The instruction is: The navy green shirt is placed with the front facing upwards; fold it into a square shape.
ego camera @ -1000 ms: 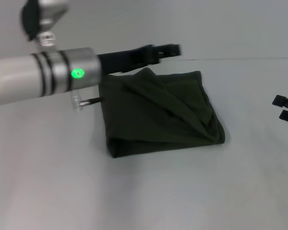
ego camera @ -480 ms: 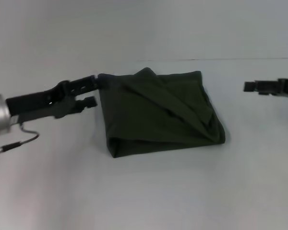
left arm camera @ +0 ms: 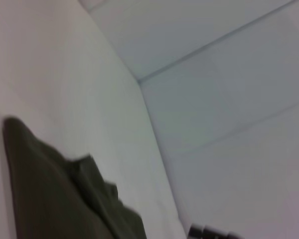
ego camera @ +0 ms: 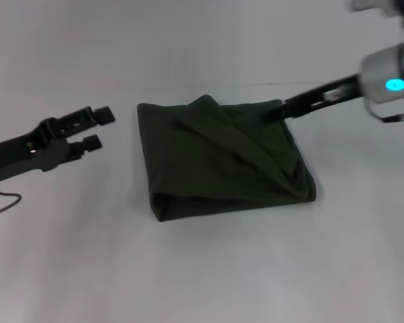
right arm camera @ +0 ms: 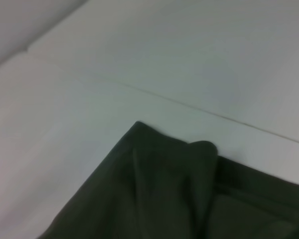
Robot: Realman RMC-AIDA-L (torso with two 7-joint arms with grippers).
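Observation:
Next, I reach back in with my right gripper and pull the folded flap out to the shirt's side edge, because the flap slants across the shirt and stops short of that edge.
The navy green shirt lies folded into a rough square in the middle of the white table, with loose creases across its top; no lettering shows. My left gripper is open and empty, a little to the left of the shirt's far left corner and apart from it. My right gripper reaches in from the upper right, with its tip at the shirt's far right corner. The shirt also shows in the left wrist view and in the right wrist view.
The white table spreads around the shirt on all sides. A thin seam line runs across its far part. A cable hangs under my left arm.
My left gripper has drawn back to the left, off the shirt's far left corner. My right arm has swung in from the right edge to the shirt's far right corner. The shirt has not moved.

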